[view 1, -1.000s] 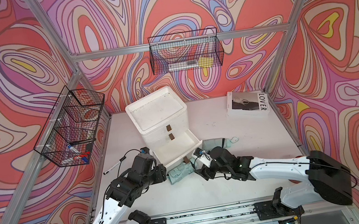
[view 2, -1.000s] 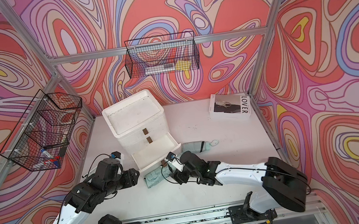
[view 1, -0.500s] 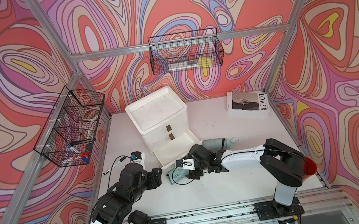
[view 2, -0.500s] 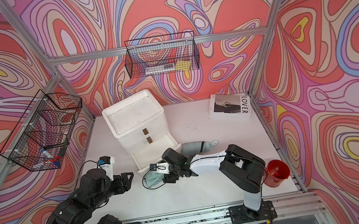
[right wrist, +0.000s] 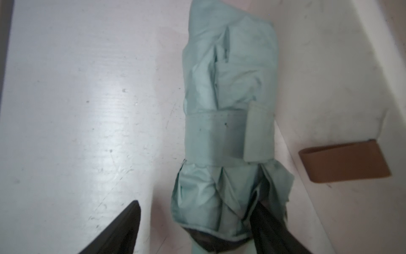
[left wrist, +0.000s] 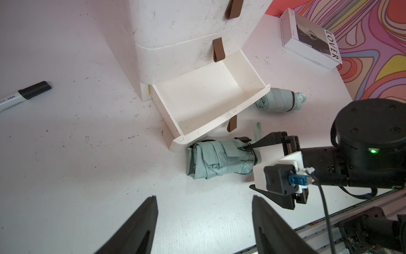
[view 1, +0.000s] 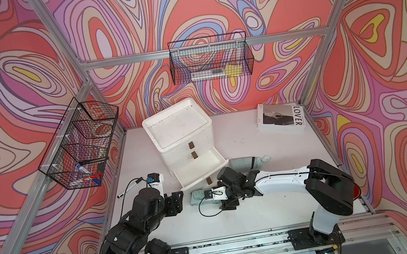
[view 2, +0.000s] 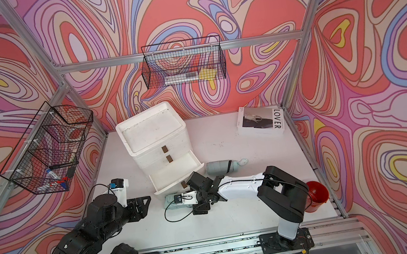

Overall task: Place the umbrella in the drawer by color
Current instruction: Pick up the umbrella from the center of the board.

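The umbrella is lying right up against the drawer's front, so my right gripper should lift it away by its handle end [left wrist: 250, 160] and pass it to my left gripper.
A folded mint-green umbrella [view 1: 198, 196] [view 2: 171, 200] [left wrist: 219, 160] [right wrist: 228, 110] lies on the table against the front of the pulled-out bottom drawer [view 1: 197, 168] [left wrist: 206, 96], which holds nothing. My right gripper [view 1: 207, 197] [left wrist: 250, 166] [right wrist: 197, 211] is open and straddles the umbrella's dark handle end; one finger touches its fabric, the other stands apart. A second mint umbrella [view 1: 243, 164] [left wrist: 276, 103] lies right of the drawer. My left gripper [view 1: 179, 203] [left wrist: 203, 198] is open over bare table, left of the umbrella.
The white drawer unit [view 1: 178, 128] has its two upper drawers shut. A marker [view 1: 129, 189] lies at the left, a book [view 1: 282, 120] at the back right, a red cup [view 2: 315, 195] behind the right arm. Wire baskets [view 1: 210, 58] [view 1: 79, 143] hang on the walls.
My right gripper has come down onto the umbrella's handle end, its elbow sinking. My left arm has drawn back a little. The umbrella has turned, its right end swinging toward the front, away from the drawer.
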`<state>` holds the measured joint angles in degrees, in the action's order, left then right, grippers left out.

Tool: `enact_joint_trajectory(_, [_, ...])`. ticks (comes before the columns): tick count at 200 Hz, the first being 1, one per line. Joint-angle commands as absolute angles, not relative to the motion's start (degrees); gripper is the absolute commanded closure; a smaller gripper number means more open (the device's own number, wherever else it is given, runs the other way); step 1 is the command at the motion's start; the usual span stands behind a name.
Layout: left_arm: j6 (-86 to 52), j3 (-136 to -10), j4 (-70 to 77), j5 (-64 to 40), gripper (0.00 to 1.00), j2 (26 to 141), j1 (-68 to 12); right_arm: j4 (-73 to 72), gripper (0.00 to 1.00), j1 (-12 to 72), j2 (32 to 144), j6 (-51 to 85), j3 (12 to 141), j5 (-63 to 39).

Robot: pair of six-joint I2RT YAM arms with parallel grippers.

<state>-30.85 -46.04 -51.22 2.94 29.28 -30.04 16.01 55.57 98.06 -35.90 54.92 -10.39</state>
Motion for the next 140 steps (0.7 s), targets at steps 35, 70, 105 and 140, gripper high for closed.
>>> enact_joint_trajectory(35, [-30.2,-45.4,-50.2,3.0,0.27,29.3,-30.3,19.4,0.19,55.9,100.1,-32.7,57.7,-7.7])
enact_joint_trajectory(70, [-30.5,-45.4,-50.4,3.3,0.27,28.8,-30.4,16.3,0.19,55.8,103.7,-30.8,60.2,-6.4])
enact_joint_trajectory(105, [-30.4,-45.4,-50.3,3.4,0.27,29.2,-30.4,14.7,0.24,55.9,105.8,-32.2,58.9,-7.2])
enact_joint_trajectory(140, [-30.4,-45.4,-50.4,3.4,0.27,30.1,-30.3,12.7,0.40,56.0,103.1,-35.9,55.5,-7.2])
